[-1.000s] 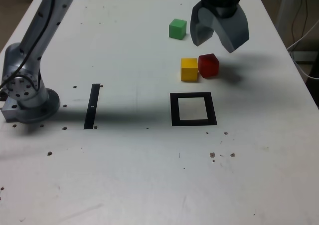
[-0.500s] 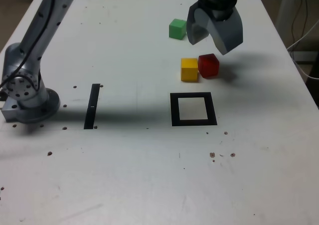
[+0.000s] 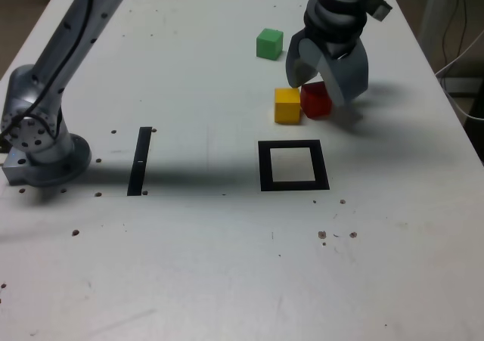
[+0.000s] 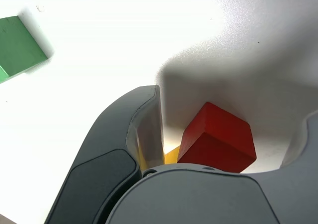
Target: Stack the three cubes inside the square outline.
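Observation:
My gripper will carry off the red cube (image 3: pixel 302 103), and the yellow cube (image 3: pixel 287 106) will slide aside as it does, because the yellow cube sits against the red cube beside a finger.
The red cube (image 3: pixel 315 101) rests on the table against the yellow cube (image 3: pixel 286 105), just behind the square outline (image 3: pixel 293 165). My gripper (image 3: pixel 325 80) hangs open low over the red cube, one finger (image 3: pixel 299 61) on the yellow side, the other (image 3: pixel 349 75) on the far side. In the wrist view the red cube (image 4: pixel 217 138) sits between the spread fingers, with a sliver of the yellow cube (image 4: pixel 171 155) behind one finger (image 4: pixel 130 149). The green cube (image 3: pixel 269 44) stands alone further back, and the wrist view catches the green cube (image 4: pixel 17 47) at its edge.
The arm's grey base (image 3: pixel 41 141) sits at the exterior view's left. A narrow black strip (image 3: pixel 140 160) lies between the base and the outline. Small dark holes (image 3: pixel 333 235) dot the white table (image 3: pixel 227 265). Cables (image 3: pixel 461 38) hang past the table's right edge.
My gripper has come down and slightly toward the front, from above and behind the red cube to straddling it. The cubes have not moved.

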